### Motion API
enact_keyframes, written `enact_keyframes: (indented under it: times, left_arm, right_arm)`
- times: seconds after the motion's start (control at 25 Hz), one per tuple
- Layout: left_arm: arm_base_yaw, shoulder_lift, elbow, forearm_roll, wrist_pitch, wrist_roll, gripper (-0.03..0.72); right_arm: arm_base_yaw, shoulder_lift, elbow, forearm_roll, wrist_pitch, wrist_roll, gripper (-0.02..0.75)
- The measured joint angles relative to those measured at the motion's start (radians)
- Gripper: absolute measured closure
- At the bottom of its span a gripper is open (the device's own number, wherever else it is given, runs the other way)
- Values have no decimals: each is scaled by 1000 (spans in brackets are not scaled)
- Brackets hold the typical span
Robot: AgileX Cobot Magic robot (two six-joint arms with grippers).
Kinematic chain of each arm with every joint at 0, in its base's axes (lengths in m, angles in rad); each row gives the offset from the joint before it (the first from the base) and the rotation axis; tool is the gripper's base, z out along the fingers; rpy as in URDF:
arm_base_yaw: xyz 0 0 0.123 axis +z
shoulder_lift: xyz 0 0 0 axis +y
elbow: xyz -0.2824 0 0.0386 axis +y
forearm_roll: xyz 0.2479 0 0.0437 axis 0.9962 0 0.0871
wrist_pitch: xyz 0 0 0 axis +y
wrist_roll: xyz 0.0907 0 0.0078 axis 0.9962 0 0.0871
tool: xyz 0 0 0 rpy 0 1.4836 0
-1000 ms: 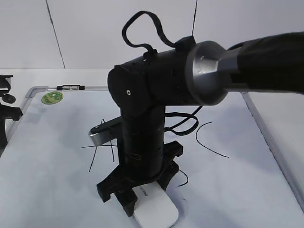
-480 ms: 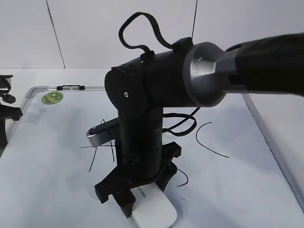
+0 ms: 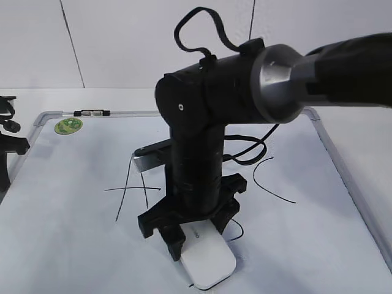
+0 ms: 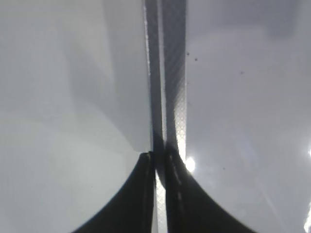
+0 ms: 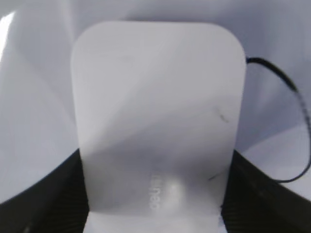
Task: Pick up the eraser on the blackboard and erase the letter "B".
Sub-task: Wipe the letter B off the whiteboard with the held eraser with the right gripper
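Next, my right gripper sweeps the eraser, which sits beside a black curve of the "B" near the board's front edge, back over that curve.
The white eraser lies flat on the whiteboard near its front edge. My right gripper is shut on it, one finger on each side. In the right wrist view the eraser fills the space between the jaws. Most of the letter "B" is hidden behind the right arm. One black curve of it shows beside the eraser, and it also shows in the right wrist view. My left gripper is shut on the board's silver frame.
A black "A" is drawn left of the right arm and a black "C" to its right. A green sticker and a small clip sit at the board's back left. The left arm stands at the left edge.
My right gripper has slid to the right with the eraser in it. More of the "A" is now uncovered. The left arm has not moved.
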Motion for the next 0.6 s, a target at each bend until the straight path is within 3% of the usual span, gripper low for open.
enact_keyframes:
  times: [0.6]
  left_arm:
    - [0,0,0,-13,7,-2,675]
  right_arm:
    - [-163,0,-2,-81,34,3,180]
